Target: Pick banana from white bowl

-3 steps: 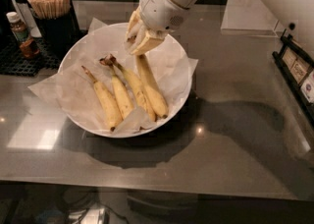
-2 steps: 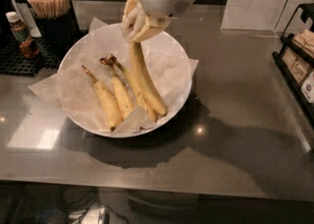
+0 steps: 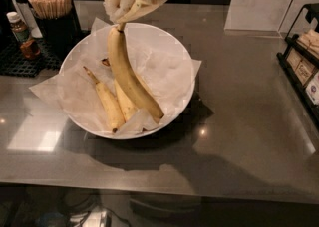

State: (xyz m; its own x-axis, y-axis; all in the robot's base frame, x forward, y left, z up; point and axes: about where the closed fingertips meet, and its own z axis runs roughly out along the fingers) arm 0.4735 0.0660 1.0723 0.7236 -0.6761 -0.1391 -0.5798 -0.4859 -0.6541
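Observation:
The robot's gripper has the banana only by its stem end while the banana's lower tip is in the bowl, so the robot should put the banana down and open the gripper around its body.
My gripper hangs over the far rim of the white bowl, shut on the stem end of the banana. This long yellow banana slopes steeply down from the fingers, and its lower tip still sits low at the bowl's near right side. The bowl is lined with crinkled white paper. Three more bananas stay in it: one with a thin stem on the left, and two partly hidden behind the lifted one.
A black holder of wooden sticks and a small sauce bottle stand on a black mat at the back left. A clear sign stand is at the back right, with a black rack along the right edge.
The gripper has risen and shifted left with the banana's stem in it. The banana's upper end has come up out of the bowl and now hangs steeply.

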